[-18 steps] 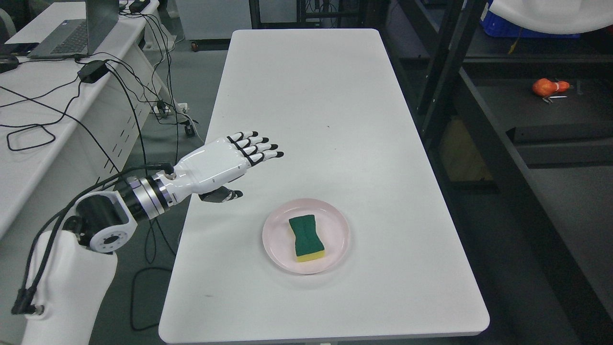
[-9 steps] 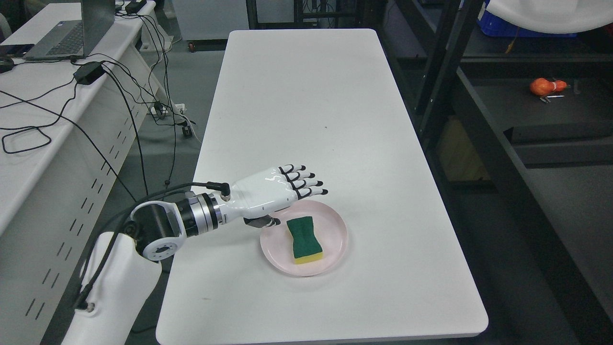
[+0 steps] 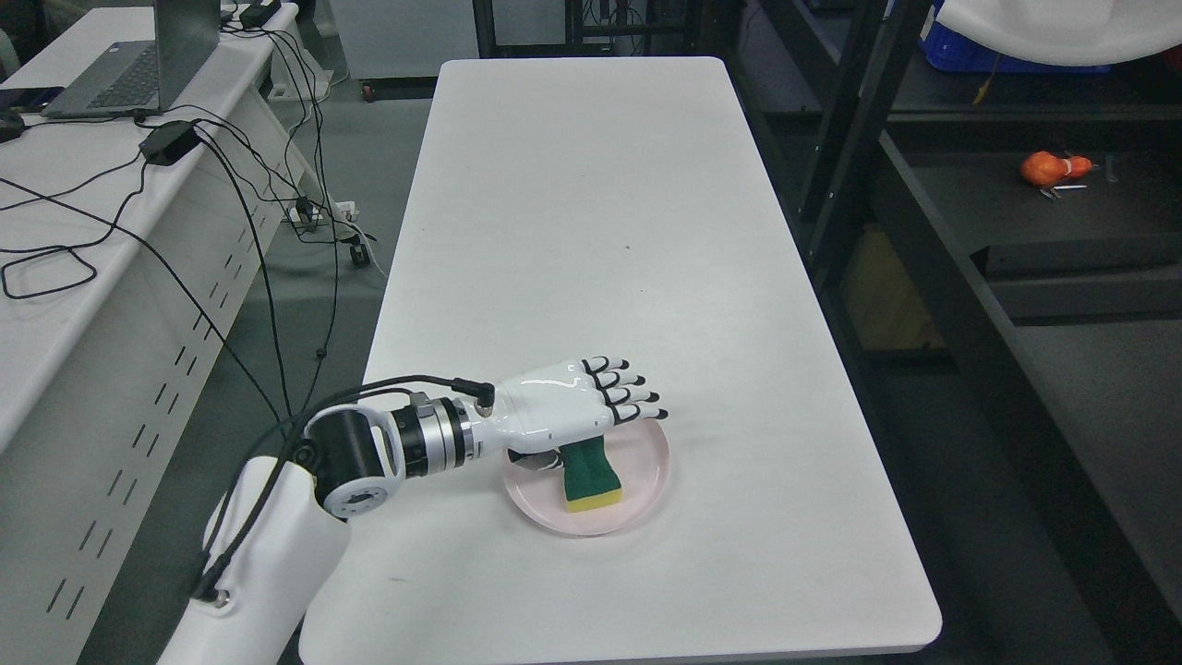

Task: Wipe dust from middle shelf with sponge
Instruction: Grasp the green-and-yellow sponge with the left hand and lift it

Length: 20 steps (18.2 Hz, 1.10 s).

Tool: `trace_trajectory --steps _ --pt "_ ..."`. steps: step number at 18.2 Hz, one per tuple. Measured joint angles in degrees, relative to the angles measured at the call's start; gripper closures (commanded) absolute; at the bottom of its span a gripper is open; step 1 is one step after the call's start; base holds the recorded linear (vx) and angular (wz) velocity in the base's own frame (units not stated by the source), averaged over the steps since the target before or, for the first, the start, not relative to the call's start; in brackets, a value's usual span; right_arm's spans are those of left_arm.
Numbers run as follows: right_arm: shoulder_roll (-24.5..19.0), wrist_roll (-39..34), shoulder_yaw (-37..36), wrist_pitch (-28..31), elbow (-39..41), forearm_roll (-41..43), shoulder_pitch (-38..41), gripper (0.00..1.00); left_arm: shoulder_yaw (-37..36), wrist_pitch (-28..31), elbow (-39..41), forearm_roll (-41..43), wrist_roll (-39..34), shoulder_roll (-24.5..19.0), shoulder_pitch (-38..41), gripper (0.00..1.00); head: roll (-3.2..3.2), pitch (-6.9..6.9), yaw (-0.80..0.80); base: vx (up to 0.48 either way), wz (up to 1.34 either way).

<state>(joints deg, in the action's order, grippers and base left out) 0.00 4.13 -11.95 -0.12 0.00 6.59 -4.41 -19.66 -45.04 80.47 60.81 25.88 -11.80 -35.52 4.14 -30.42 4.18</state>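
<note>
My gripper will squeeze the green sponge narrow when I carry it, and the sponge should spread out at its loose end, because the yellow edge sticks out.
A green sponge with a yellow underside lies on a pink plate near the front of the white table. My left hand hovers over the sponge's far end, palm down, fingers stretched out flat and the thumb tucked beneath near the sponge's left side. It is open and holds nothing. The hand hides the far part of the sponge. A dark metal shelf unit stands to the right of the table. My right arm does not show.
An orange object lies on the dark shelf at the right. A second white desk at the left carries a laptop, a power brick and several cables hanging down its side.
My left hand has swept right and toward the table's front, from beside the table's left edge to above the plate and sponge. The camera has shifted slightly.
</note>
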Motion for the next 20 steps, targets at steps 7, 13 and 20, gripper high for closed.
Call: trace_trajectory --steps 7,13,20 --pt "0.0 0.01 0.0 0.0 0.0 0.0 0.0 0.0 0.07 0.0 -1.44 3.27 0.11 -0.09 0.62 0.06 0.0 -0.01 0.0 0.0 0.0" --pt "0.0 0.03 0.0 0.0 0.0 0.0 -0.01 0.0 0.25 0.0 -3.95 5.71 0.12 0.74 0.27 0.08 0.0 -0.01 0.0 0.0 0.0" --pt "0.0 0.03 0.0 0.0 0.0 0.0 0.0 0.0 0.25 0.0 -6.63 6.57 0.12 1.61 -0.53 0.31 0.0 -0.01 0.0 0.0 0.0"
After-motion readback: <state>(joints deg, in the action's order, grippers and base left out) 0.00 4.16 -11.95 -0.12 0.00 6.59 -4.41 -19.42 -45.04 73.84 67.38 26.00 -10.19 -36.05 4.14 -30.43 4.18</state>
